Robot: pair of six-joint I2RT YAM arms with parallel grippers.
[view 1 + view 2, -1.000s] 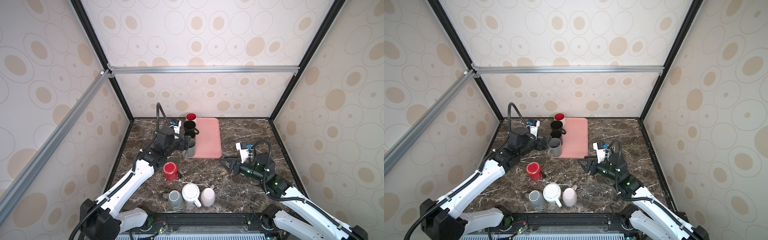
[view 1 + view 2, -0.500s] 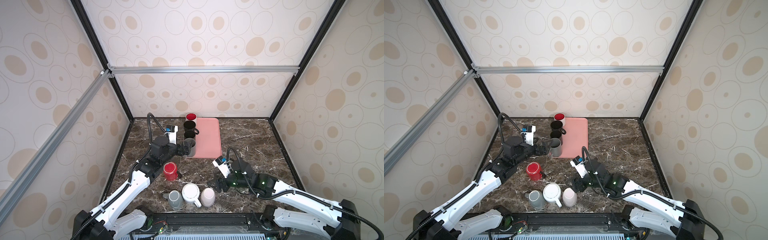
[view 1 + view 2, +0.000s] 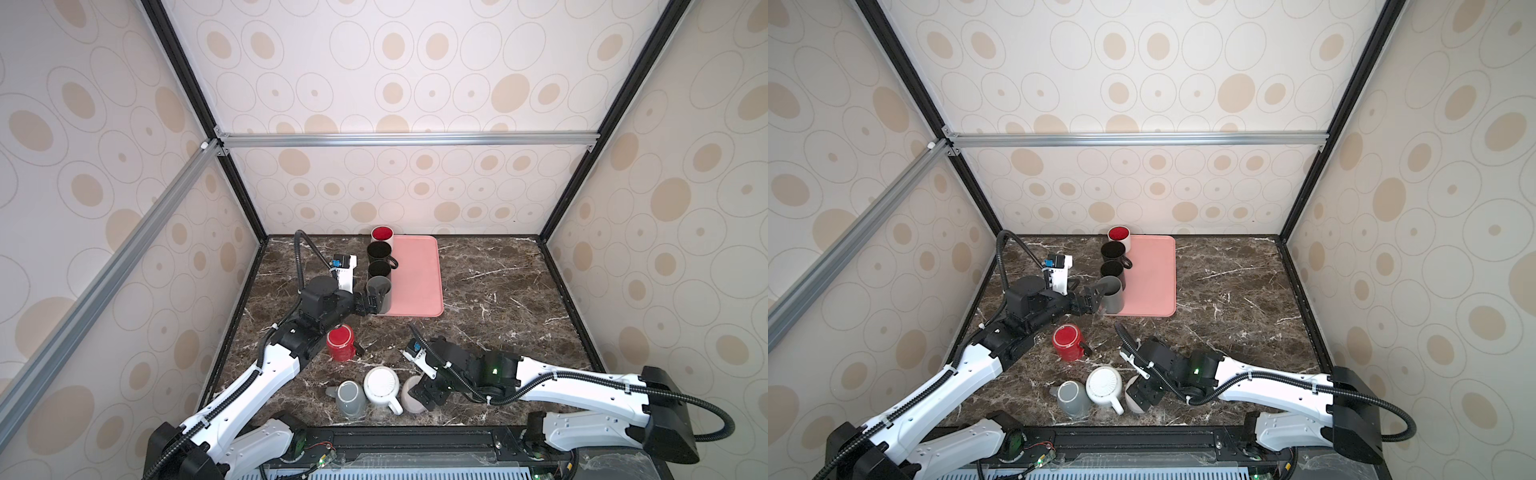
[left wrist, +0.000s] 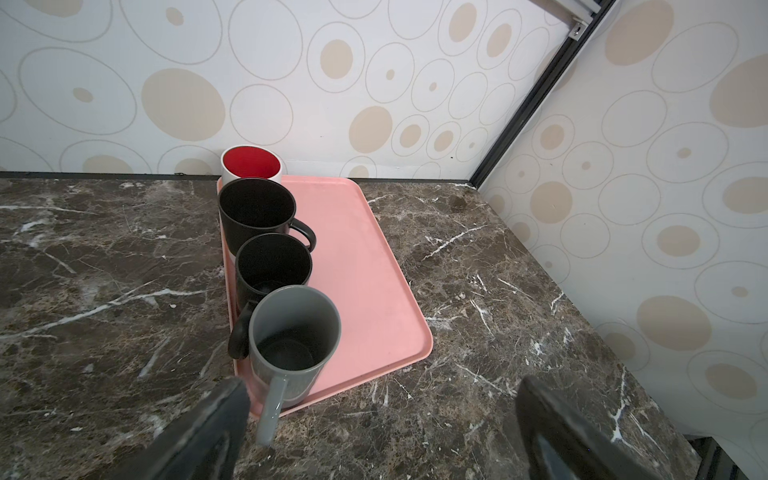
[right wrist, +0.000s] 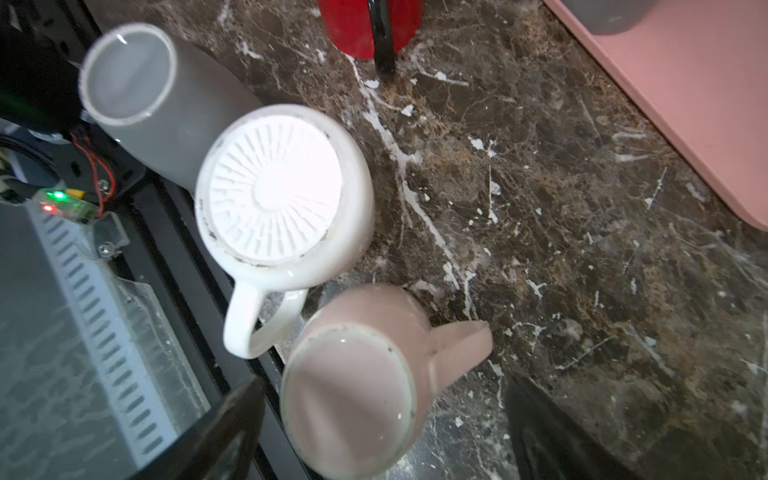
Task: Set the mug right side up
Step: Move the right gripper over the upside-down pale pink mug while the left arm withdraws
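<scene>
The pink mug stands crowded beside the white mug's handle [image 3: 395,407], so the robot's right gripper should drag the pink mug over to the open space [image 3: 1148,328] near the tray before both grippers turn it.
A pink mug [image 5: 353,399] stands upside down, base up, at the table's front edge, also seen in both top views [image 3: 409,397] [image 3: 1130,400]. My right gripper [image 5: 384,395] hangs over it, open, one finger on each side and neither touching; in both top views this gripper [image 3: 430,395] [image 3: 1144,392] covers part of the mug. My left gripper [image 4: 382,390] is open and empty beside an upright grey mug [image 4: 291,332] on the pink tray [image 4: 365,270]. Both top views show that gripper [image 3: 370,305] [image 3: 1092,301] just left of the mug.
A white mug [image 3: 381,384], a grey mug [image 3: 350,398] and a red mug [image 3: 340,343] stand upside down near the pink one. The white mug's handle [image 5: 253,320] reaches close to the pink mug. Two black mugs [image 3: 379,259] and a red-lined white mug [image 3: 382,235] stand upright on the tray.
My right arm swung from the middle right of the table down to the front, over the pink mug, its jaws widening. My left gripper opened beside the grey mug and drew back slightly.
</scene>
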